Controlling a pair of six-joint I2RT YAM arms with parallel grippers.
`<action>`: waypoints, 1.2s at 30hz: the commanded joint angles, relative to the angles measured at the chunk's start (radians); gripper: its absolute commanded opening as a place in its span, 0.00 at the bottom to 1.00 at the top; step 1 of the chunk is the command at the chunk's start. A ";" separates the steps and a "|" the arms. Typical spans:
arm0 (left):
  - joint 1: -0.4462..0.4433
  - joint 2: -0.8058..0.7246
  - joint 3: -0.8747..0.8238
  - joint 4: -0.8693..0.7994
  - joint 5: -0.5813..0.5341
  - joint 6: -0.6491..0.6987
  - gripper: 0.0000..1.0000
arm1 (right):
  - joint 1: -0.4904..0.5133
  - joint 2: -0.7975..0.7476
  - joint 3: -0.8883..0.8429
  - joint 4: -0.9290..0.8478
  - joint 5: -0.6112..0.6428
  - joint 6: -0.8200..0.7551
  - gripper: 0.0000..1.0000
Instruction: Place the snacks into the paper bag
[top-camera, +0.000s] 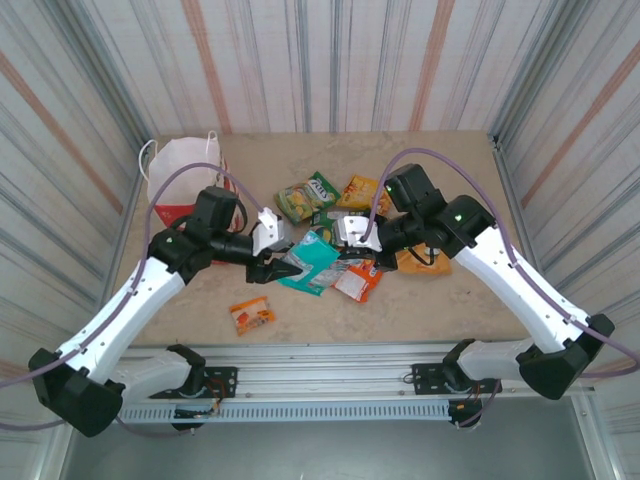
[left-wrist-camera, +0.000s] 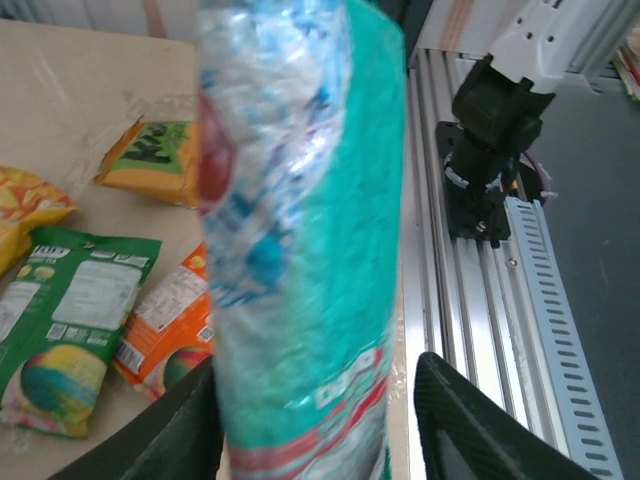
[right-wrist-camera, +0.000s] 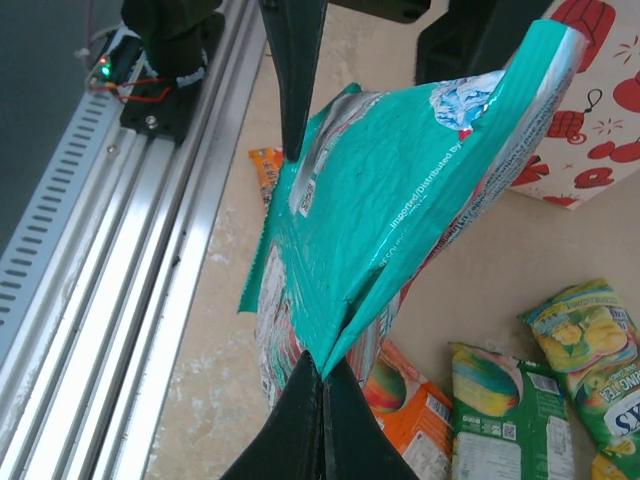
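The teal packet is hanging in my right gripper, far from the paper bag (top-camera: 182, 172) behind my left arm. Next, I take the packet's loose end (top-camera: 308, 261) with my left gripper.
A teal snack packet (top-camera: 312, 260) hangs above the table between the two arms. My right gripper (right-wrist-camera: 323, 385) is shut on its lower edge, fingers pressed together on the creased foil. My left gripper (left-wrist-camera: 320, 440) stands open around the other end of the teal packet (left-wrist-camera: 300, 230); one finger (left-wrist-camera: 470, 430) is clearly off the foil, the other finger (left-wrist-camera: 170, 440) is at its side. The paper bag (top-camera: 185, 175), white with red print, stands at the back left, behind the left arm; its red-printed side (right-wrist-camera: 590, 130) is well away from the packet, to the left. Other snacks lie on the table: a green one (top-camera: 305, 198) and a yellow one (top-camera: 360, 190).
An orange packet (top-camera: 251, 315) lies alone near the front edge, another orange one (top-camera: 358, 282) under the held packet, and one (top-camera: 420, 262) beneath the right arm. The metal rail (top-camera: 320, 385) runs along the front. Corrugated walls close in the table's sides and back.
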 joint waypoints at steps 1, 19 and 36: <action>-0.008 0.013 0.023 -0.002 0.074 0.045 0.46 | 0.008 0.011 0.040 -0.004 -0.013 -0.033 0.00; -0.013 -0.075 0.098 -0.023 -0.159 -0.125 0.00 | 0.000 -0.085 -0.131 0.340 0.080 0.328 0.42; 0.066 0.037 0.677 -0.205 -0.587 -0.339 0.00 | 0.009 -0.200 -0.400 0.710 0.311 1.062 0.68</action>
